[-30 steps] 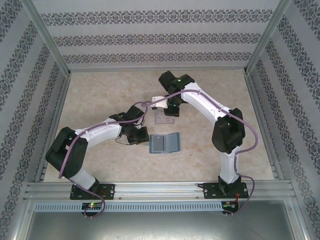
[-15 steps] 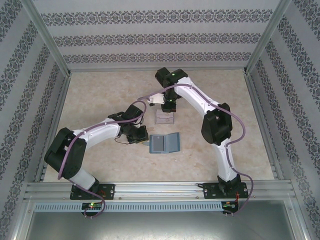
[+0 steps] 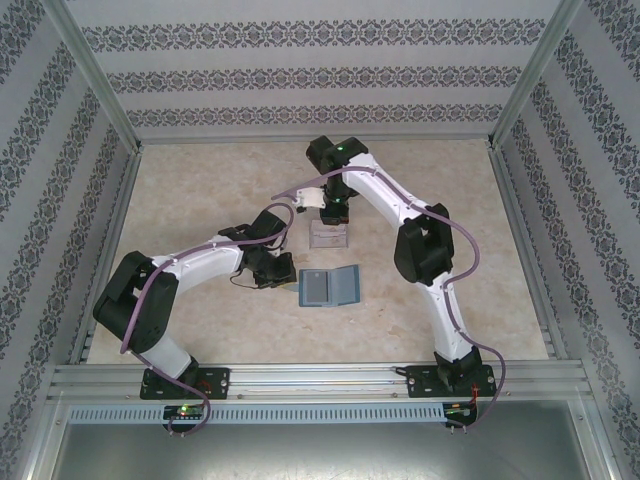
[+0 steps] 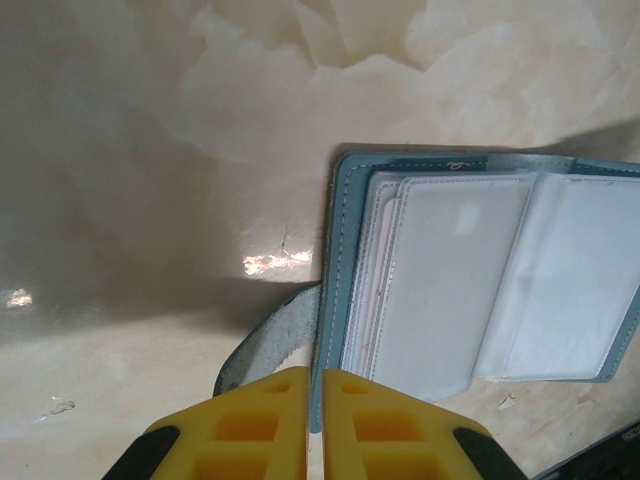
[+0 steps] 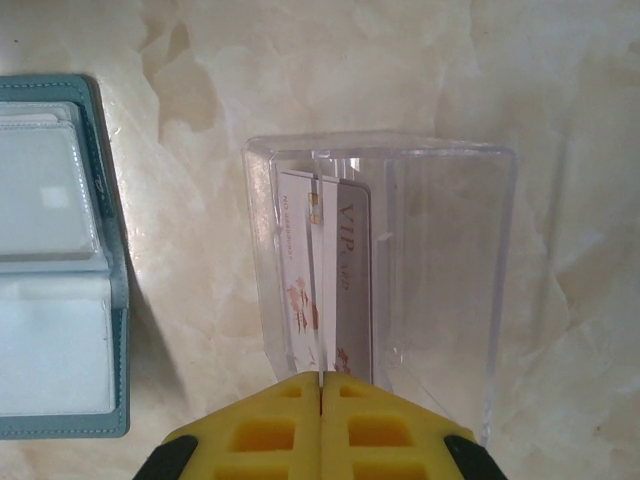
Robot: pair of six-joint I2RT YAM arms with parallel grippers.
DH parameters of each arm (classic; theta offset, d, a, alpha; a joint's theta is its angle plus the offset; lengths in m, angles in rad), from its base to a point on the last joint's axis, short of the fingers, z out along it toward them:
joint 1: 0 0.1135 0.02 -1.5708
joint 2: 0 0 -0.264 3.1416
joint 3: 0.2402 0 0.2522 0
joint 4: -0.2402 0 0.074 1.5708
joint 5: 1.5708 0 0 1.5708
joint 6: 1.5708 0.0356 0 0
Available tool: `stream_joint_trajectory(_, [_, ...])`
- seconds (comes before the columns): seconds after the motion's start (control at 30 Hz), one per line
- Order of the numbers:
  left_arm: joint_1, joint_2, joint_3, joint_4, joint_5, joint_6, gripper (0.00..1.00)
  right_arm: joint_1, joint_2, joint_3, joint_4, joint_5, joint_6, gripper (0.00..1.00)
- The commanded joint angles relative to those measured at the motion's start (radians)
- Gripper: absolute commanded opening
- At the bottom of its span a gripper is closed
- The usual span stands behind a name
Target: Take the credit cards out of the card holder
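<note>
The white credit card is upright and clear of the tray's sides. My right gripper should keep lowering it and let go at the tray's bottom.
The teal card holder lies open on the table, with pale credit cards in its clear sleeves. My left gripper is nearly shut and empty just above the card holder's left edge, beside its strap tab. My right gripper is shut on a thin white credit card seen edge-on, reaching down into the clear plastic tray. Inside the tray, a whitish card face with red print and a grey one marked VIP flank the held card. From above, the right gripper hangs over the tray.
Metal frame rails run along the near edge and both sides, with patterned walls behind. The tray stands just behind the card holder, a narrow strip of marble tabletop between them. The right arm's elbow rises right of the holder.
The right arm has swung left and back, carrying its gripper over the tray, and its elbow has shifted left. The left arm and card holder have stayed put.
</note>
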Motion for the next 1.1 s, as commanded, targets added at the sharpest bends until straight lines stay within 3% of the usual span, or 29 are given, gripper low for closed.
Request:
stream_joint_trajectory(0.0, [0.01, 0.007, 0.002, 0.016, -0.01, 0.002, 0.11, -0.007, 0.034, 0.041, -0.048, 0.003, -0.029, 0.0])
stream_joint_trajectory(0.87, [0.011, 0.028, 0.012, 0.022, 0.0, 0.004, 0.11, -0.019, 0.102, 0.028, -0.093, -0.065, -0.015, 0.02])
stream_joint_trajectory(1.07, [0.012, 0.029, 0.016, 0.023, 0.004, 0.005, 0.1, -0.023, 0.106, 0.034, -0.084, -0.033, -0.002, 0.14])
